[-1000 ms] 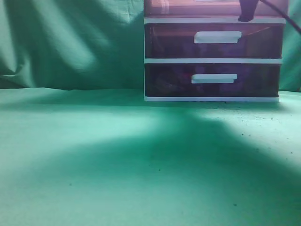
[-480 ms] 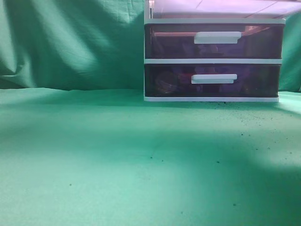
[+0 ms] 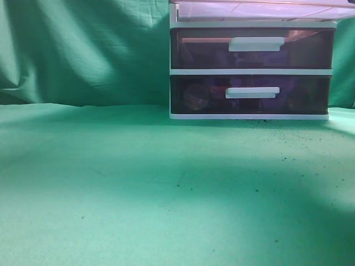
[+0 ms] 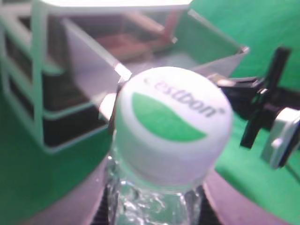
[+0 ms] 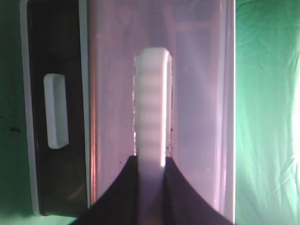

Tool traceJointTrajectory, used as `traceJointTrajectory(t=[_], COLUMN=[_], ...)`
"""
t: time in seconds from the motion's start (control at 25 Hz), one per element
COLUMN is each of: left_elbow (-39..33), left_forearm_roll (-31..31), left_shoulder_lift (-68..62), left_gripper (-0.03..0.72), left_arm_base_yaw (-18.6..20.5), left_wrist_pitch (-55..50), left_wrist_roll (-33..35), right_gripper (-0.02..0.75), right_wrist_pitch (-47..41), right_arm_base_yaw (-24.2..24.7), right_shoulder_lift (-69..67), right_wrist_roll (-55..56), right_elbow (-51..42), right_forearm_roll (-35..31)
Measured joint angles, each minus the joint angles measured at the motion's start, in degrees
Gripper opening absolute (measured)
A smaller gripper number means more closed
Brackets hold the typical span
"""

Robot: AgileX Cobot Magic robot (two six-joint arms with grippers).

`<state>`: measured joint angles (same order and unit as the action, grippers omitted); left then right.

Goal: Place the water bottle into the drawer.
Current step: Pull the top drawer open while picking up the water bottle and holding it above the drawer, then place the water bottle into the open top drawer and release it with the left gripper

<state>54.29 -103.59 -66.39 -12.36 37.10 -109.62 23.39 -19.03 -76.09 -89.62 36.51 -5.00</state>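
I should use my left gripper to carry the water bottle up over the drawer's side, because the bottle is outside that side, and lay it inside the open drawer.
In the left wrist view my left gripper is shut on the water bottle, a clear bottle with a white and green cap that fills the view. Behind it the reddish-brown drawer stands pulled out of the white-framed unit. In the right wrist view my right gripper is shut on the drawer's white handle, with the drawer front close ahead. In the exterior view only the drawer's underside shows at the top edge. Neither gripper shows there.
Two darker purple drawers with white handles sit closed below in the unit, on a green cloth table. The right arm shows at the right of the left wrist view, at the drawer front.
The top drawer has slid out toward the camera. The dark gripper seen at its front a second ago has left the exterior view.
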Motion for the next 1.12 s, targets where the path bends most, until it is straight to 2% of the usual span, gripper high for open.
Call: traceJointTrajectory(t=[0.12, 0.32, 0.48, 0.6, 0.76, 1.12], left_elbow=[7.2, 24.2, 35.7, 41.6, 43.2, 43.2], left_forearm_roll=[0.0, 0.0, 0.0, 0.0, 0.0, 0.0], left_shoulder_lift=[-0.1, -4.5, -12.8, -20.3, -29.6, -37.8], left_gripper=[0.241, 0.241, 0.241, 0.241, 0.241, 0.241], left_arm_base_yaw=[0.0, -0.9, -5.3, -9.3, -12.3, -12.5], left_wrist_pitch=[1.5, 1.9, 1.9, 1.9, 1.7, -5.5], left_wrist_roll=[0.0, 0.0, 0.0, 0.0, 1.9, 5.1], right_gripper=[0.094, 0.094, 0.094, 0.094, 0.094, 0.094], right_wrist_pitch=[-0.1, -0.6, -0.7, -0.8, -0.8, -1.1], right_arm_base_yaw=[0.0, 0.0, 0.0, 0.0, 0.0, 0.0], right_shoulder_lift=[0.0, 0.0, 0.0, 0.0, 0.0, 0.0], right_wrist_roll=[0.0, 0.0, 0.0, 0.0, 0.0, 0.0], right_elbow=[0.0, 0.0, 0.0, 0.0, 0.0, 0.0], right_forearm_roll=[-0.1, -0.1, -0.1, -0.1, -0.1, -0.1])
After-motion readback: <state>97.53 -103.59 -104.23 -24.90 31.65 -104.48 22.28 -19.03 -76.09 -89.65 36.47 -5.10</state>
